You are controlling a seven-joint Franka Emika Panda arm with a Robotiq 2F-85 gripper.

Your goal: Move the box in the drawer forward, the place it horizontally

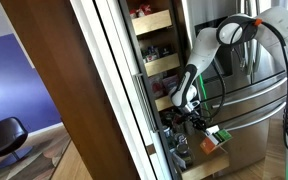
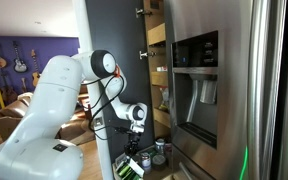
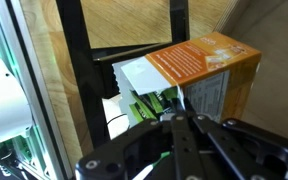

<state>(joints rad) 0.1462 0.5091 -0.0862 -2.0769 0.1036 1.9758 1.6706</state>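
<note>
My gripper needs to set the box [image 1: 216, 140] down on the drawer's bottom [image 1: 208, 167], back away and straighten it from behind, since the box slants over the drawer's front edge.
The box [image 3: 199, 62] fills the wrist view: an orange top, a pale printed face, a white flap and green parts lower left. In both exterior views it shows as a small carton with green packets [image 1: 217, 136] [image 2: 130, 168], held tilted above the pale-wood drawer [image 1: 210, 166], low in the pantry. My gripper [image 3: 176, 118] is above the drawer, its fingers drawn together with no gap, tips at the box's top edge, by the white flap. They pinch part of it. The gripper also shows in both exterior views [image 1: 198, 120] [image 2: 136, 150], just above the box.
Pale-wood shelves [image 1: 154, 22] with jars and packets stack above the drawer. A dark tall cabinet door [image 1: 94, 90] stands open beside the arm. A stainless fridge [image 2: 224, 90] flanks the pantry. Dark-topped cans [image 2: 160, 152] sit by the box. Black frame bars [image 3: 74, 70] cross the wrist view.
</note>
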